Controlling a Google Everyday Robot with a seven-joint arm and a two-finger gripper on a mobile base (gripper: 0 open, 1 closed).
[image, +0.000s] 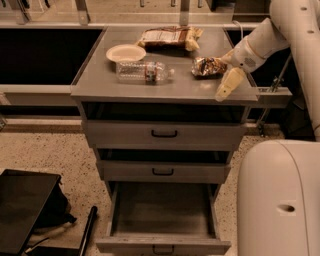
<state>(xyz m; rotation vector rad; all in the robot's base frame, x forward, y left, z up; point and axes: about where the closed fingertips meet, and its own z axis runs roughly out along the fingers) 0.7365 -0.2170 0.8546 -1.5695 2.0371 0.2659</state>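
Note:
I can see the foil snack bag lying next to my open fingers, clear of the water bottle (182, 71). I should go on moving my gripper toward the bag (206, 67) until the fingers are on both sides of it.
My gripper (223, 75) hangs over the right end of the grey cabinet top (180, 90), open. One cream finger (228, 84) points down toward the front right edge. The other finger sits by the right side of a small crinkled foil snack bag (208, 66), which is the nearest thing. A clear plastic water bottle (143, 71) lies on its side at the middle of the top. Behind it rests a pale paper bowl (126, 52). A larger brown snack packet (169, 37) lies at the back.
The cabinet has three drawers: the top drawer (164, 134) and middle drawer (163, 171) look slightly ajar, and the bottom drawer (163, 216) is pulled far out. A black case (25, 210) lies on the floor at left. The robot's white arm (280, 200) fills the lower right.

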